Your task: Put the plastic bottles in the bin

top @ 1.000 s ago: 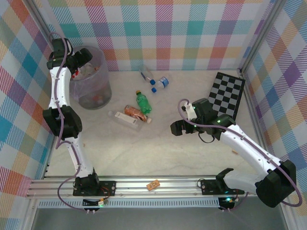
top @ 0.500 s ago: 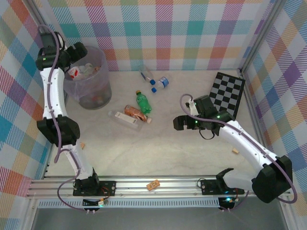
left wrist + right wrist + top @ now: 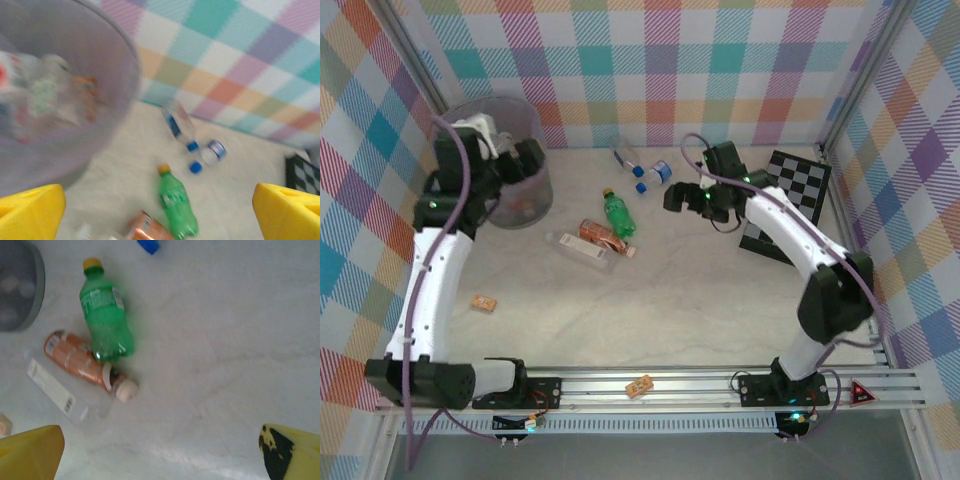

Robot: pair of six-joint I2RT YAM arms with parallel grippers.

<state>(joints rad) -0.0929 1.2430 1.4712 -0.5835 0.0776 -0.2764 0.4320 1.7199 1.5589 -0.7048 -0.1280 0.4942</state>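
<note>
Next, my right gripper picks up the nearer blue-labelled bottle point(image 3: 659, 173) and passes it to my left gripper, because the bottle lies by my right gripper, far from the bin point(image 3: 508, 185).
The bin point(image 3: 510, 205) stands at the back left with several bottles inside point(image 3: 45, 95). On the table lie a green bottle point(image 3: 618, 213), an amber bottle point(image 3: 603, 237) and a clear bottle point(image 3: 577, 248) side by side. Two blue-labelled clear bottles point(image 3: 628, 160) point(image 3: 661, 172) lie farther back. My left gripper point(image 3: 512, 162) hangs open and empty at the bin's right rim. My right gripper point(image 3: 683, 197) is open and empty, right of the green bottle point(image 3: 105, 320) and close to the blue-labelled pair. Both wrist views are blurred.
A black-and-white checkerboard point(image 3: 790, 195) lies at the right, partly under the right arm. Small wooden blocks sit at the left point(image 3: 483, 303) and on the front rail point(image 3: 640, 385). Plaid walls close in the back and sides.
The left arm pulled back from above the bin and turned its open gripper toward the table. The right arm swung far back and left, toward the blue-labelled bottles.
</note>
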